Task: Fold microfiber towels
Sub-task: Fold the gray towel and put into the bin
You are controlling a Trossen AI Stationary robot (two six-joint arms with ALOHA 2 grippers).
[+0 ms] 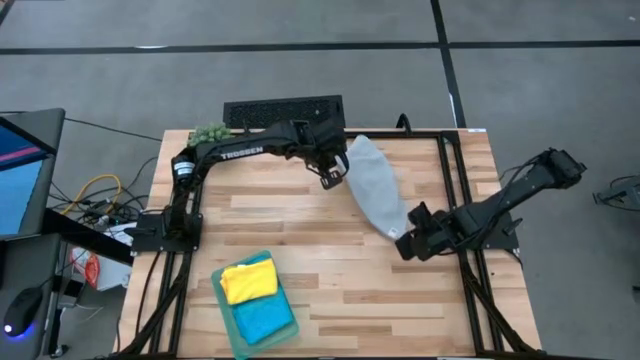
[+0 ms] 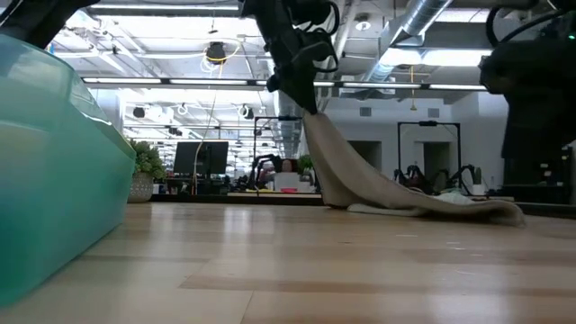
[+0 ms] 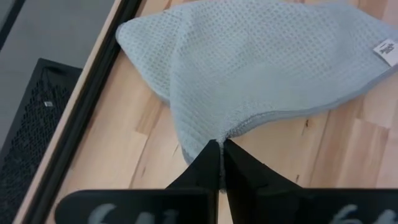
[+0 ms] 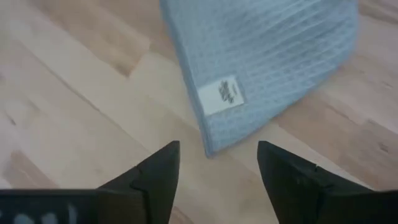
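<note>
The grey towel slopes slack and narrow (image 1: 376, 188) from my left gripper. It should spread out into a wide sheet when I lift the labelled corner (image 4: 215, 142).
A light grey microfiber towel (image 1: 375, 185) slopes from my left gripper (image 1: 333, 178) down to the table at the right centre. My left gripper (image 3: 221, 144) is shut on it. My right gripper (image 1: 408, 240) hovers open over the towel's near corner (image 4: 214, 140), which carries a white label (image 4: 222, 93); its fingers stand on either side of that corner, apart from it. A yellow towel (image 1: 248, 282) and a bright blue towel (image 1: 263, 318) lie folded in a teal tray (image 1: 222, 285) at the near left. My left gripper pinches a bunched spot on the towel's hemmed edge (image 3: 231, 130) between its two fingers, slanting down from above. The held end is lifted (image 2: 315, 126). The cloth hangs from it in a slack slope, and its lower end (image 2: 450, 209) lies on the table.
A fuzzy green plant ball (image 1: 209, 133) and a black perforated box (image 1: 283, 110) sit at the far edge. Black frame rails (image 1: 455, 190) run along the table's sides. Bare wood lies between the tray and the grey towel.
</note>
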